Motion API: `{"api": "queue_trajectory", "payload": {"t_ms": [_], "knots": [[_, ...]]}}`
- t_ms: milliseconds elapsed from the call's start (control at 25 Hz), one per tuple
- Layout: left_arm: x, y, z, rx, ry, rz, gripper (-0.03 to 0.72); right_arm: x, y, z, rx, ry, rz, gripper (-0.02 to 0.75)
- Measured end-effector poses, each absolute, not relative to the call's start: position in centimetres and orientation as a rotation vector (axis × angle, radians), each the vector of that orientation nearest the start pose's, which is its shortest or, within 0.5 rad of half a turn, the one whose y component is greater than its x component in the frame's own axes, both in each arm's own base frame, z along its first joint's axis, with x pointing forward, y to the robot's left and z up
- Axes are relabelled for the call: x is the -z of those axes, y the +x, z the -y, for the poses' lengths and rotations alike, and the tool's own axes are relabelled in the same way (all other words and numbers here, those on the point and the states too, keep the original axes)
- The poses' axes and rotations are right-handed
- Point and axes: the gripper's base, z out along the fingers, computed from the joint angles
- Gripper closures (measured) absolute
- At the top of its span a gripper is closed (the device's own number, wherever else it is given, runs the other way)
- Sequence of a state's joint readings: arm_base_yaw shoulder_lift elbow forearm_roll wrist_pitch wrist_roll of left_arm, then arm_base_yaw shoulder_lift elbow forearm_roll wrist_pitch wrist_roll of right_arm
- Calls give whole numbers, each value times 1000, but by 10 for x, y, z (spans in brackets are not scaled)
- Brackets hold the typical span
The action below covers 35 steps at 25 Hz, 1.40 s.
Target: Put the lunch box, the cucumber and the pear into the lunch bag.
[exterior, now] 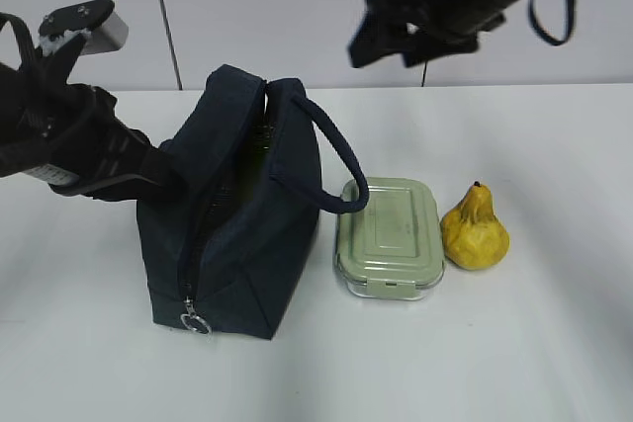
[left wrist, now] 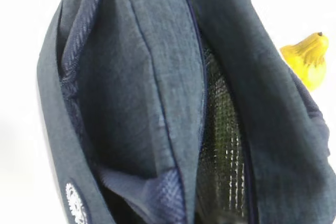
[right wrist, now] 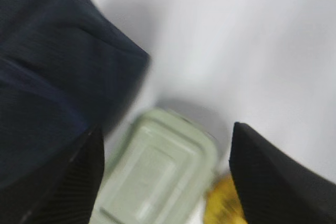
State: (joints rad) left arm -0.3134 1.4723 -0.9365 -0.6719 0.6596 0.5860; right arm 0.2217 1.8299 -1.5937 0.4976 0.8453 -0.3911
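The lunch box (exterior: pixel 390 235) will sit at a tilt and fill the lunch bag's opening (exterior: pixel 237 176) when the robot lowers it in, because the opening is only a narrow gap between slanting sides.
The navy lunch bag (exterior: pixel 232 234) stands left of centre, zip open, handle looped to the right. A dark green shape, probably the cucumber (exterior: pixel 260 137), shows in its opening and behind the inner mesh in the left wrist view (left wrist: pixel 220 135). The lunch box (exterior: pixel 389 237) with its sage-green lid lies right of the bag, and the yellow pear (exterior: pixel 475 231) lies right of the box. My left gripper (exterior: pixel 163 170) is at the bag's left wall, its jaws hidden by fabric (left wrist: pixel 152 77). My right gripper (exterior: pixel 381 32) hangs open and empty high above the box (right wrist: pixel 157 182).
The white table (exterior: pixel 514 363) carries everything, with a pale wall behind. The bag's silver ring pull (exterior: pixel 196 322) hangs at its near bottom corner. The pear's tip shows past the bag in the left wrist view (left wrist: pixel 307 56) and right of the box in the right wrist view (right wrist: pixel 223 203).
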Motion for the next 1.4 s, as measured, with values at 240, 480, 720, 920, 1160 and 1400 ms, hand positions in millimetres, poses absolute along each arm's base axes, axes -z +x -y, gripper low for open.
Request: {"api": "queue_trajectory", "payload": {"t_ms": [240, 480, 720, 920, 1160, 1400], "knots": [[-248, 267, 123, 611, 579, -2499, 687, -264, 392, -85, -287, -424, -2805, 180], [-248, 267, 123, 609, 577, -2496, 687, -221, 396, -80, -193, -421, -3013, 187], [-249, 267, 123, 610, 576, -2496, 687, -201, 401, -78, -147, -437, -3064, 188], [-249, 267, 123, 610, 576, -2496, 687, -188, 403, -79, -163, -450, -3086, 236], [-249, 267, 123, 610, 576, -2496, 687, -185, 405, -81, -194, -474, -3085, 524], [-249, 267, 123, 611, 575, -2496, 687, -233, 398, -74, -100, -461, -2946, 565]]}}
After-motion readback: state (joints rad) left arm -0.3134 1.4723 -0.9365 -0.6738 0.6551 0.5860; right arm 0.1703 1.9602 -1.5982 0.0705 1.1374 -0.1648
